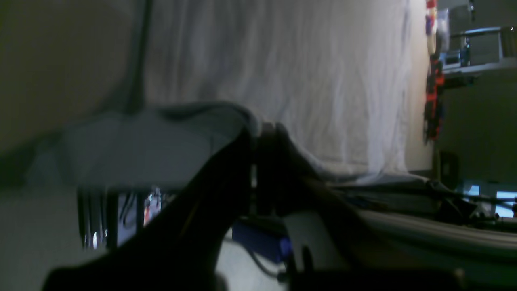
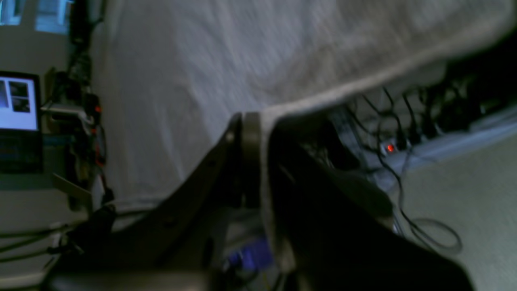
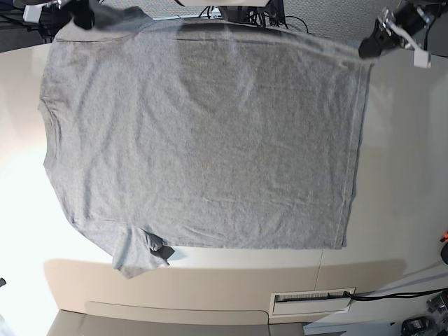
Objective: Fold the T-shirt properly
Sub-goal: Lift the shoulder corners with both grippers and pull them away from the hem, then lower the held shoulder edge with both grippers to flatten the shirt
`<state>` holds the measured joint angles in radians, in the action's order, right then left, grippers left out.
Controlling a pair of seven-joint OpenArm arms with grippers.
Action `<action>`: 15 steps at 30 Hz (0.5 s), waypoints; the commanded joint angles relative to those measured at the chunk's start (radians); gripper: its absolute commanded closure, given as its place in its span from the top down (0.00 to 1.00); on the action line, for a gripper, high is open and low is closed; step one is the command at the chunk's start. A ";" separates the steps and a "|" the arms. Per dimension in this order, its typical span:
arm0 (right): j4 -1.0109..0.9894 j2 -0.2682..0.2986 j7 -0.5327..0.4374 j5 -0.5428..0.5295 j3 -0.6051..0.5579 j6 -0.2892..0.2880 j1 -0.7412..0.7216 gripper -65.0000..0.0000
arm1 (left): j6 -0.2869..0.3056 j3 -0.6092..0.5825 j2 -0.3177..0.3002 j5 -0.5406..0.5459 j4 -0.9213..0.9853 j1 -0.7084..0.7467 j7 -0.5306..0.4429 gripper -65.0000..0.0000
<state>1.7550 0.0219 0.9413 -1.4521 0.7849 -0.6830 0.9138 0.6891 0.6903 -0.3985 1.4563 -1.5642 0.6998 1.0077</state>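
My right gripper is holding one end of the T-shirt's edge [image 3: 217, 23], stretched high above the table, so it should lower the edge next and let go once it lies on the part of the T-shirt near my base.
The heather-grey T-shirt [image 3: 203, 140] lies spread on the pale table [image 3: 399, 175], with its collar [image 3: 46, 115] at the left and its hem at the right. One sleeve [image 3: 136, 253] lies crumpled at the near left. At the far left corner, my right gripper [image 3: 82, 15] is shut on the shirt's far shoulder area. The right wrist view shows cloth pinched between the jaws of the right gripper [image 2: 251, 118]. At the far right, my left gripper [image 3: 371, 46] is shut on the hem corner. In the left wrist view, fabric hangs from the left gripper's closed fingertips [image 1: 264, 129]. The far edge is lifted between the two grippers.
A slotted panel [image 3: 311, 301] sits in the table's near edge. Beyond the far edge hang cables and a power strip [image 2: 389, 148] with a red light. A lit monitor [image 2: 18, 101] stands at the side. Cables [image 3: 392, 294] lie at the near right.
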 commanded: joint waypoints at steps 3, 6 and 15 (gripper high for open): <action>0.013 0.009 -0.031 0.014 0.010 -0.015 -0.069 0.00 | 0.009 0.010 -0.014 0.027 -0.013 -0.047 -0.016 0.00; 0.013 0.009 -0.056 0.084 0.009 -0.015 -0.160 0.00 | 0.009 0.009 -0.014 0.027 -0.013 -0.096 -0.051 0.00; 0.013 0.012 -0.185 0.374 0.008 -0.015 -0.388 0.00 | 0.009 0.006 -0.014 -0.072 -0.011 -0.204 -0.085 0.00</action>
<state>1.7527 0.0200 0.7856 -1.0504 0.7845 -0.6868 0.5198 0.6895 0.6884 -0.3962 1.3651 -1.5631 0.4946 0.9413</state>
